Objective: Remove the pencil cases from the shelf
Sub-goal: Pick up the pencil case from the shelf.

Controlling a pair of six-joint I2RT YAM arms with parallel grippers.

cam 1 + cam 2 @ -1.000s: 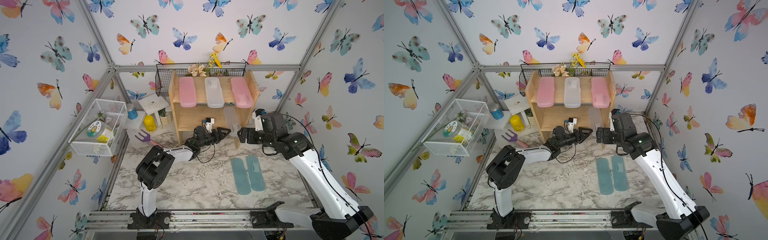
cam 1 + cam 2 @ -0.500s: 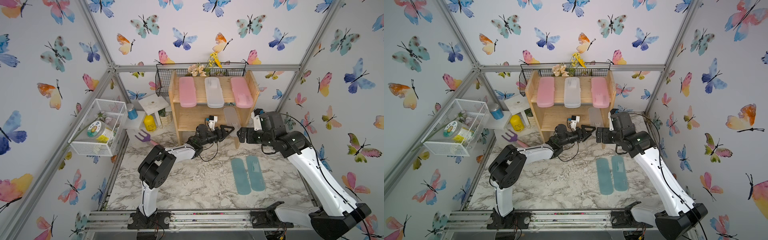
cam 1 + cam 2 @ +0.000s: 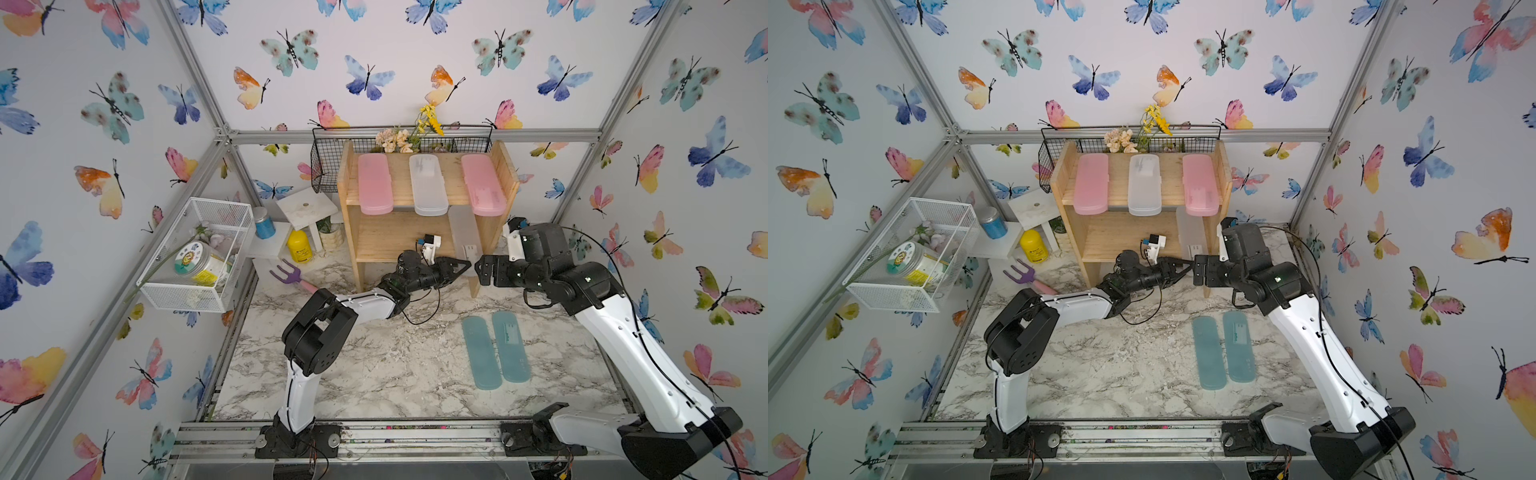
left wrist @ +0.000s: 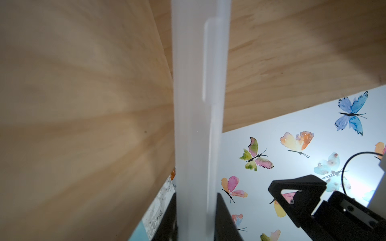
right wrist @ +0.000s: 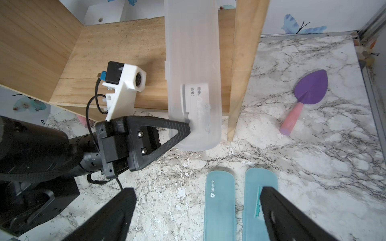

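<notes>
My left fingers grip only the case's front end (image 3: pixel 472 251), so my left gripper should keep pulling the lower white case out until my right gripper holds the case's middle (image 3: pixel 464 229).
The pine shelf (image 3: pixel 399 237) carries a pink (image 3: pixel 375 183), a frosted white (image 3: pixel 428 185) and a second pink pencil case (image 3: pixel 483 185) on its top tier. Another frosted white case (image 3: pixel 464 232) is held raised off the lower tier at the right, its back end tilted up and its front end overhanging. My left gripper (image 4: pixel 196 196) is shut on that overhanging end (image 5: pixel 194 62), one finger on each flat side. Just to its right, my right gripper (image 5: pixel 198 192) hangs open and empty above the marble. Two teal cases (image 3: pixel 481 353) (image 3: pixel 510 347) lie side by side on the table.
A black wire basket (image 3: pixel 328 166) hangs behind the shelf. A white mesh basket (image 3: pixel 199 253) is on the left wall. A purple fork (image 3: pixel 286 272), yellow bottle (image 3: pixel 300 247) and white stool (image 3: pixel 307 208) stand left of the shelf. A purple trowel (image 5: pixel 309 87) lies right of it.
My left gripper has slid right to the lower frosted case's front end and closed on it. The right arm has barely moved.
</notes>
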